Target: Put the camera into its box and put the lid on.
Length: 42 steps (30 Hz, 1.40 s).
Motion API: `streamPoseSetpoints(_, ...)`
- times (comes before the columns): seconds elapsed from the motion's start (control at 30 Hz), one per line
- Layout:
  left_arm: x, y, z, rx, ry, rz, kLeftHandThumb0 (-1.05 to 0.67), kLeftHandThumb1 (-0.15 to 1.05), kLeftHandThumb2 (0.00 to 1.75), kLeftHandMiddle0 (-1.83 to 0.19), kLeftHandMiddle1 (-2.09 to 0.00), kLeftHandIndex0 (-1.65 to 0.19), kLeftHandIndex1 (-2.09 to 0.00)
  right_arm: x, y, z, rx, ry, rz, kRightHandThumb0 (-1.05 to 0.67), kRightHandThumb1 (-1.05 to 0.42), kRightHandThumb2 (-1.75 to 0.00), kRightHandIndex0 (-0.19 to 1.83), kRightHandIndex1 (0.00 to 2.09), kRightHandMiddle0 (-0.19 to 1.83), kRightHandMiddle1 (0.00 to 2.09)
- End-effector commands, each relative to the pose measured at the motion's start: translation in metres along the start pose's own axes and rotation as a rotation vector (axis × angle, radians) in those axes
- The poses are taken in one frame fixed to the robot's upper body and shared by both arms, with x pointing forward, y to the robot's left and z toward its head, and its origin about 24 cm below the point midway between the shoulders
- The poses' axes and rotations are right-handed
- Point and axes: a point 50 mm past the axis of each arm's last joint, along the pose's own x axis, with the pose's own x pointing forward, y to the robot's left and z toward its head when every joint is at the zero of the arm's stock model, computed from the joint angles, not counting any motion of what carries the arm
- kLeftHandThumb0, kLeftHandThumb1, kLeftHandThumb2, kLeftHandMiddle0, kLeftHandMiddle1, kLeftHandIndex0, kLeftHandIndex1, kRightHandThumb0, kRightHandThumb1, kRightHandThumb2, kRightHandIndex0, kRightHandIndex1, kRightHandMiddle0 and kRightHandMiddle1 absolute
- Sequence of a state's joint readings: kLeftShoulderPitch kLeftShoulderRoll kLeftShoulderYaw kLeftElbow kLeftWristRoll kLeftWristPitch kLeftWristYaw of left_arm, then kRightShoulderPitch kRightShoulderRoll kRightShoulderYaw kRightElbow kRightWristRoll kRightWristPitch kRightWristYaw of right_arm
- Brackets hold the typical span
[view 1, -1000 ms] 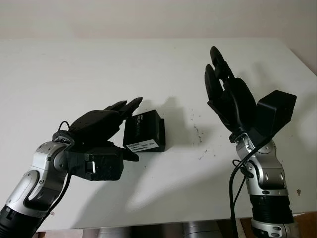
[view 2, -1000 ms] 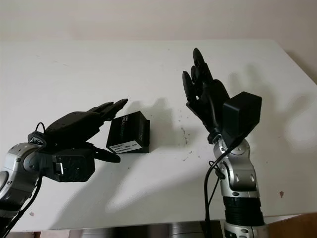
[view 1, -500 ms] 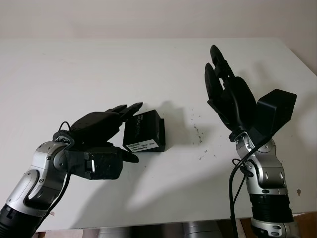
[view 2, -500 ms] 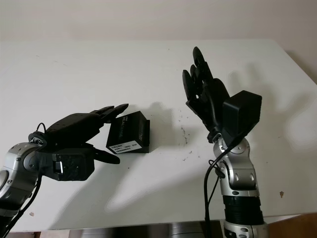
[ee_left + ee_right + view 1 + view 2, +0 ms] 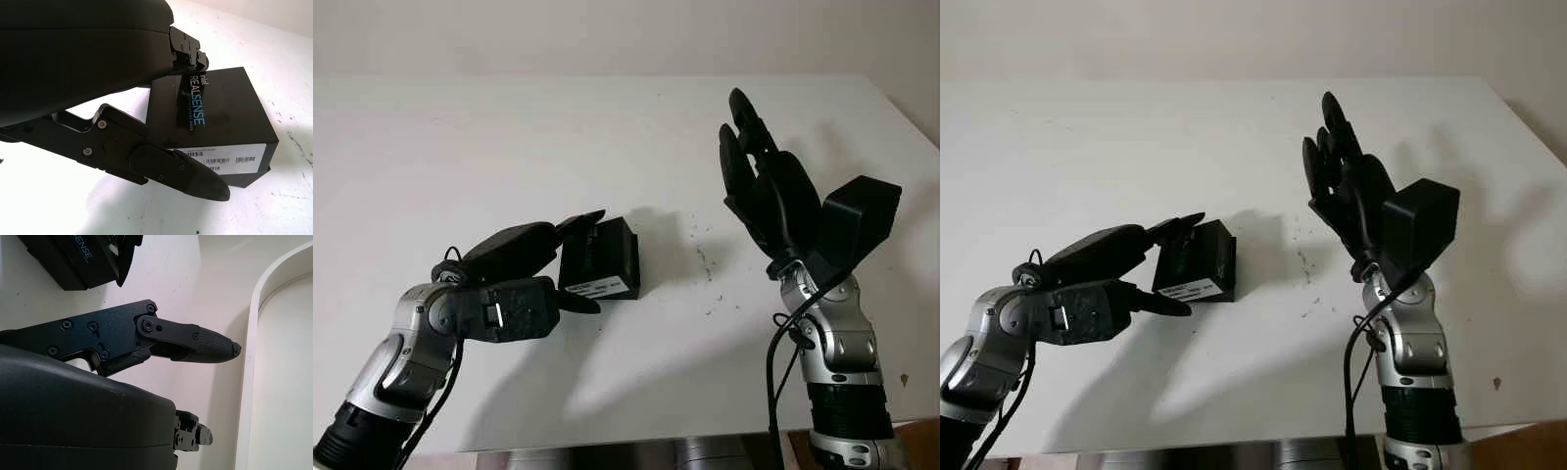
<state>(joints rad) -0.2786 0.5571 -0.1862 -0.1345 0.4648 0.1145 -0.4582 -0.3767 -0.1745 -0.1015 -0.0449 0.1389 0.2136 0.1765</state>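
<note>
The box base's corner [image 5: 636,268] juts out past the crooked lid [image 5: 594,252], so the lid will square up and sink lower when I push it.
A black box [image 5: 612,257] with its lid on, marked RealSense with a white label on its front side, sits on the white table [image 5: 509,127] near the middle. My left hand [image 5: 592,260] is at the box's left side and is open. Its upper fingers [image 5: 188,46] reach over the top left edge of the box [image 5: 225,107], and the thumb [image 5: 195,176] lies low along the front. I cannot tell whether they touch it. My right hand [image 5: 749,147] is open and raised above the table to the right, well apart from the box.
Small dark specks [image 5: 705,264] mark the table between the box and the right arm. The table's far edge runs close behind the right hand. Its front edge [image 5: 636,446] lies just before both arms.
My left hand has sunk lower and closed in on the box, its fingers now over the top left edge. The box and the right hand have stayed put.
</note>
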Motion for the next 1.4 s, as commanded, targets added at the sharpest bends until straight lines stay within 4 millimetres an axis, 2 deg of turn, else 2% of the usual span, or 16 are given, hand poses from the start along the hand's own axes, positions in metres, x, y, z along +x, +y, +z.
streamPoseSetpoints(0.0, 0.003, 0.006, 0.003, 0.001, -0.025, 0.032, -0.69, 0.95, 0.05, -0.27, -0.14, -0.17, -0.17, -0.001, -0.002, 0.006, -0.002, -0.021, -0.009, -0.67, -1.05, -0.56, -0.1, 0.06, -0.06, 0.07)
streamPoseSetpoints(0.27, 0.008, 0.003, 0.001, 0.005, -0.061, 0.071, -0.61, 0.92, 0.05, -0.33, -0.24, -0.24, -0.28, -0.002, -0.003, 0.007, 0.001, -0.015, -0.021, -0.67, -1.05, -0.56, -0.09, 0.06, -0.05, 0.07)
streamPoseSetpoints(0.3, 0.008, 0.002, 0.001, 0.009, -0.064, 0.077, -0.59, 0.91, 0.05, -0.28, -0.4, -0.21, -0.38, -0.002, -0.003, 0.007, 0.001, -0.015, -0.021, -0.67, -1.05, -0.56, -0.09, 0.06, -0.05, 0.07)
streamPoseSetpoints(0.33, 0.009, 0.002, 0.001, 0.009, -0.072, 0.086, -0.55, 0.89, 0.05, -0.17, -0.71, -0.15, -0.56, -0.003, -0.003, 0.007, 0.003, -0.016, -0.019, -0.67, -1.05, -0.56, -0.1, 0.06, -0.06, 0.07)
streamPoseSetpoints(0.4, 0.009, 0.001, 0.001, 0.016, -0.086, 0.102, -0.51, 0.88, 0.05, -0.09, -1.03, -0.07, -0.79, -0.003, -0.003, 0.007, 0.004, -0.017, -0.019, -0.66, -1.05, -0.56, -0.1, 0.06, -0.06, 0.07)
streamPoseSetpoints(0.43, 0.009, 0.0, 0.0, 0.021, -0.091, 0.107, -0.47, 0.88, 0.05, -0.09, -1.12, -0.06, -0.87, -0.003, -0.003, 0.007, 0.004, -0.017, -0.02, -0.67, -1.05, -0.56, -0.09, 0.06, -0.06, 0.07)
streamPoseSetpoints(0.6, 0.009, -0.002, 0.0, 0.078, -0.119, 0.137, -0.34, 0.87, 0.05, -0.17, -1.26, -0.1, -1.06, -0.003, -0.003, 0.007, 0.002, -0.014, -0.02, -0.67, -1.05, -0.56, -0.09, 0.06, -0.05, 0.07)
streamPoseSetpoints(0.67, 0.009, -0.003, 0.0, 0.101, -0.13, 0.144, -0.29, 0.88, 0.05, -0.17, -1.45, -0.1, -1.23, -0.003, -0.003, 0.006, 0.003, -0.013, -0.019, -0.67, -1.05, -0.56, -0.1, 0.05, -0.06, 0.07)
streamPoseSetpoints(0.77, 0.008, -0.004, 0.001, 0.107, -0.137, 0.151, -0.25, 0.92, 0.06, -0.19, -1.61, -0.11, -1.41, -0.003, -0.003, 0.007, 0.0, -0.016, -0.019, -0.67, -1.05, -0.56, -0.1, 0.05, -0.06, 0.07)
streamPoseSetpoints(1.03, 0.007, -0.005, 0.003, 0.12, -0.144, 0.185, -0.21, 0.99, 0.06, -0.29, -1.88, -0.18, -1.77, -0.003, -0.002, 0.006, 0.003, -0.014, -0.022, -0.67, -1.05, -0.56, -0.09, 0.06, -0.05, 0.07)
streamPoseSetpoints(1.13, 0.007, -0.004, 0.004, 0.123, -0.127, 0.198, -0.19, 0.98, 0.05, -0.33, -1.91, -0.17, -1.8, -0.003, -0.002, 0.006, 0.001, -0.014, -0.024, -0.68, -1.05, -0.55, -0.09, 0.06, -0.05, 0.07)
streamPoseSetpoints(1.37, 0.005, 0.01, 0.009, 0.02, -0.063, 0.205, -0.17, 0.97, 0.05, -0.33, -1.75, -0.16, -1.73, -0.004, -0.002, 0.005, 0.0, -0.012, -0.017, -0.68, -1.05, -0.56, -0.09, 0.06, -0.06, 0.07)
